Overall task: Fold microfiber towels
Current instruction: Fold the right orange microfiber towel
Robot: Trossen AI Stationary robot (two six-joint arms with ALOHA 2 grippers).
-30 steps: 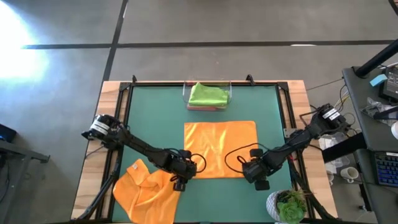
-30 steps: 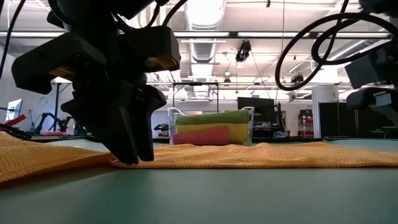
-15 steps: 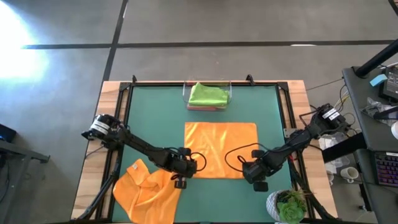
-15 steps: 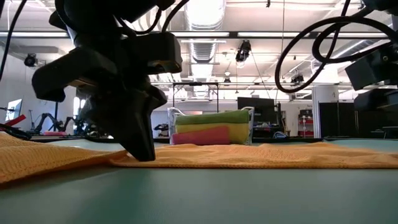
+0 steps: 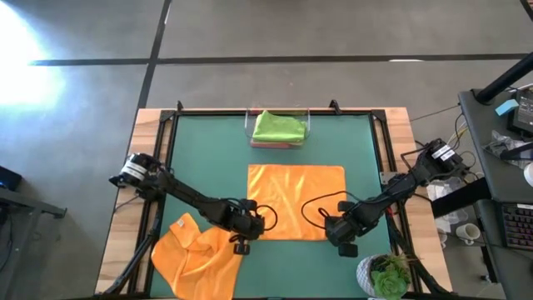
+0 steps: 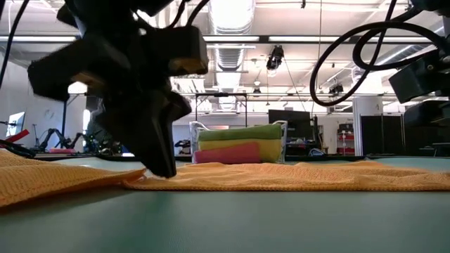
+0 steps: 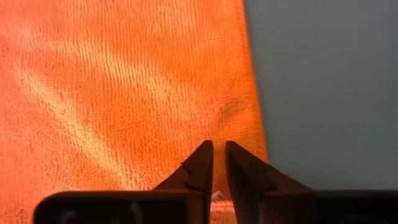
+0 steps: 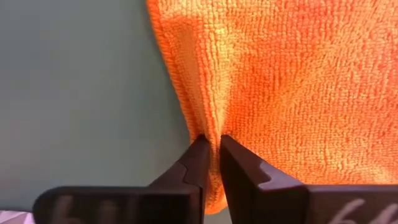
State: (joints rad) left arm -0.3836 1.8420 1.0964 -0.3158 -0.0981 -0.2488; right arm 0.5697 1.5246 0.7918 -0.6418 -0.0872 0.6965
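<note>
The orange towel's near corner (image 6: 146, 184) is lying flat under my left gripper's closed fingers, so next I open and pinch (image 7: 241, 142) that corner, then fold the towel's near edge over first.
An orange towel (image 5: 296, 200) lies spread flat in the middle of the green mat. My left gripper (image 5: 246, 237) stands at its near left corner, fingers closed above the cloth, and shows large in the low view (image 6: 163, 169). My right gripper (image 5: 339, 237) is shut at the near right corner. A second orange towel (image 5: 196, 257) lies crumpled at the table's near left. Folded green, pink and yellow towels (image 6: 238, 144) are stacked in the clear tray (image 5: 308, 125) at the far middle. My left gripper holds its two fingers closed just above the spread towel at the near left corner (image 7: 217, 132), close to the side edge. It comes from above, slanting down. The towel lies flat on the mat below it. My right gripper pinches the towel's near right corner (image 8: 210, 127) between its two fingers, from above and pointing down. The cloth puckers into a small ridge running up from the fingertips. The rest lies flat on the mat.
A black frame (image 5: 171, 158) runs round the mat. A potted plant (image 5: 385, 279) stands at the near right corner. Cables (image 6: 365, 56) loop above the right arm. Bare mat lies between the spread towel and the tray.
My left gripper's fingers have closed together above the towel's near left corner, which lies flat below them. My right gripper has rolled a little on the spot. The towel has stayed where it was.
</note>
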